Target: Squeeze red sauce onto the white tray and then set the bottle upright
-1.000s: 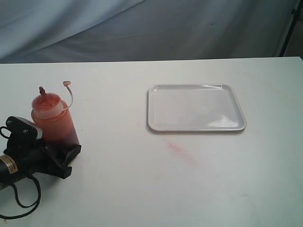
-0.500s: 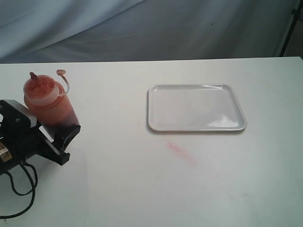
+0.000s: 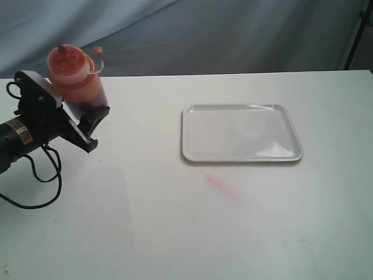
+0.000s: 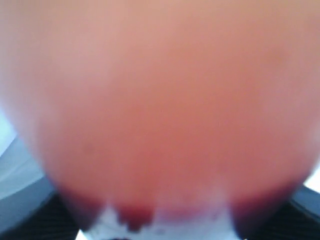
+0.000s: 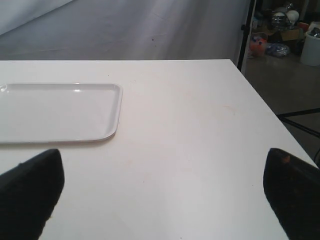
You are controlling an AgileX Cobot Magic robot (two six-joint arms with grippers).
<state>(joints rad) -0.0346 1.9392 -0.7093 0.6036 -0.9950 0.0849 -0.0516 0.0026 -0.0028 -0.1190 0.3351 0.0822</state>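
Observation:
The bottle's nozzle points up, far from the white tray, so next my left gripper tilts the bottle toward the tray, where my right gripper meets it.
My left gripper is shut on the lower body of the bottle, a red-orange squeeze bottle held upright in the air above the table's far left. Its nozzle points up and the tethered cap hangs beside it. In the left wrist view the bottle fills the picture as a red blur. The white tray lies flat at the centre right and carries no red sauce. My right gripper is open over bare table, with the white tray just beyond one finger.
A faint pink smear marks the table in front of the tray. The left arm's black cable trails over the table at the left. The table's edge and a dark stand lie off to one side in the right wrist view.
The left gripper has lifted the bottle off the table, carrying it up and away toward the back. The tray and right gripper have not moved.

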